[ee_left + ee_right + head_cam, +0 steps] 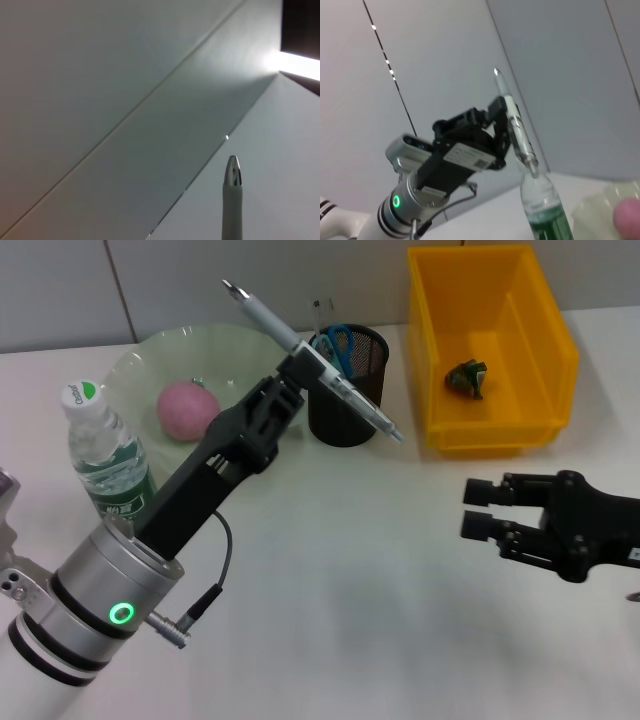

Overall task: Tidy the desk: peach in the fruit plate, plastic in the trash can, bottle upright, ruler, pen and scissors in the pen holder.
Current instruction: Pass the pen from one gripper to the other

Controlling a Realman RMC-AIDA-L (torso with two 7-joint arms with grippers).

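Note:
My left gripper should keep hold of the pen until my right gripper closes on the pen's back end (pixel 387 427), which sticks out free toward my right gripper.
My left gripper (pixel 303 368) is shut on a grey pen (pixel 330 380), held tilted in the air just in front of the black mesh pen holder (pixel 350 390). Blue-handled scissors (pixel 335 343) stand in the holder. A pink peach (pixel 185 408) lies in the pale green fruit plate (pixel 140 360). The water bottle (pixel 105 455) stands upright at the left. Crumpled plastic (pixel 467 378) lies in the yellow trash can (pixel 545 360). My right gripper (pixel 478 510) hovers open over the table at the right. The pen's tip (pixel 232 175) shows in the left wrist view. The ruler is not visible.
The white table (pixel 380 610) stretches between the two arms. A wall rises behind the plate and the bin.

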